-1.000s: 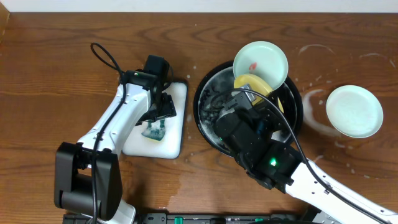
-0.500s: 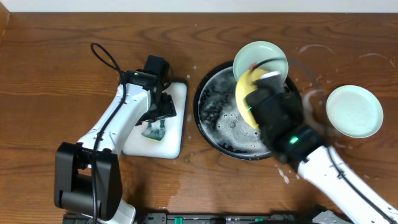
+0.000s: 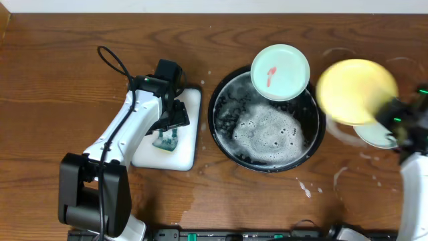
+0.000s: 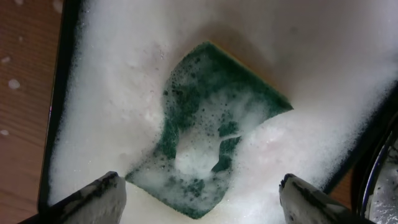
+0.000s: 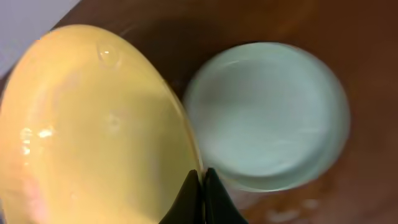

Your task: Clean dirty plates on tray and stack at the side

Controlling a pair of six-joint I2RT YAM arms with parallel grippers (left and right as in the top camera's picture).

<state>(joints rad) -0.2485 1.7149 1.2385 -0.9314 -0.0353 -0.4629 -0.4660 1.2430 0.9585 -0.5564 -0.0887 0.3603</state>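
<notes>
My right gripper holds the yellow plate (image 3: 354,90) face up beside the empty mint-green plate (image 3: 375,136), so I should continue to carry it over until their rims line up, then release.
My right gripper (image 5: 200,177) is shut on the rim of the yellow plate (image 3: 356,90), held in the air right of the black tray (image 3: 224,130); the plate also fills the left of the right wrist view (image 5: 93,130). A mint-green plate (image 5: 270,115) lies on the tabletop below it, mostly hidden overhead (image 3: 374,137). Another mint-green plate (image 3: 280,72) with a red smear rests on the tray's far rim. The tray holds soapy water. My left gripper (image 4: 199,196) is open above the green sponge (image 4: 217,124).
The white rectangular tray (image 3: 187,144) full of foam holds the sponge, left of the black tray. Whitish soapy streaks (image 3: 338,104) mark the wood tabletop right of the black tray.
My right arm has lifted the yellow plate out of the black tray and carried it right, over the mint-green plate on the table. The left arm has not moved.
</notes>
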